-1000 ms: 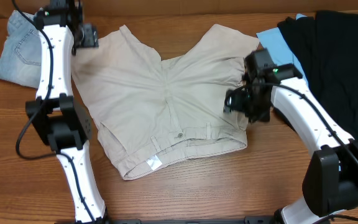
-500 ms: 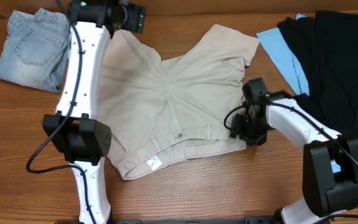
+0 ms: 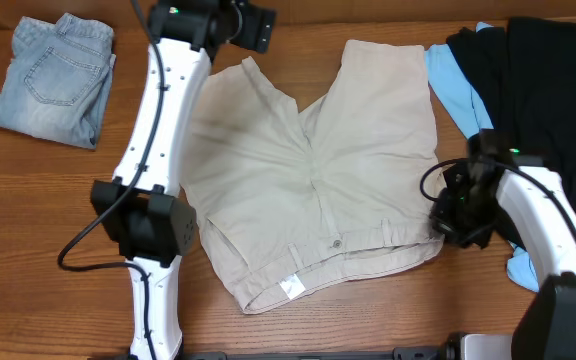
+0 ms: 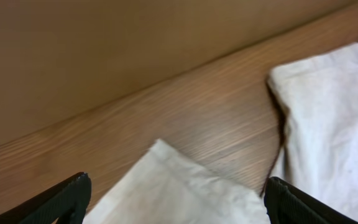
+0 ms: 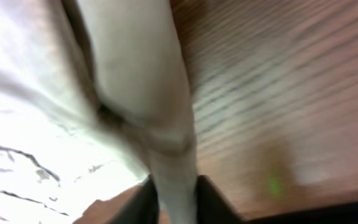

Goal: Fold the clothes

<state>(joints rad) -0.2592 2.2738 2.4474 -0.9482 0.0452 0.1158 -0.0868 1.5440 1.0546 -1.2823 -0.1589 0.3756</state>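
Note:
I should use my left gripper to pull the leg nearer the light-blue piece (image 3: 368,88) toward the denim, because the beige shorts' waistband (image 3: 336,253) is toward the front. This will turn the shorts before I fold them.
The beige shorts (image 3: 308,170) lie spread flat in the middle of the table, waistband toward the front. My right gripper (image 3: 450,212) is at the waistband's right end, and its jaws (image 5: 174,200) are shut on a fold of the beige cloth (image 5: 135,93). Over the left leg's far corner (image 4: 179,186), near the table's back edge, my left gripper (image 3: 256,30) hovers open; the hem tip lies between the wide-apart fingertips (image 4: 70,198). The other leg (image 4: 334,124) shows to the right in the left wrist view.
Folded pale denim (image 3: 53,75) sits at the back left. A black garment (image 3: 553,100) and a light-blue piece (image 3: 458,85) lie at the right, close to my right arm. A brown wall (image 4: 135,43) rises behind the table edge.
The right gripper has closed on the waistband end and drawn the shorts to the right. The left gripper has swung right along the back edge, opening wider over the leg corner.

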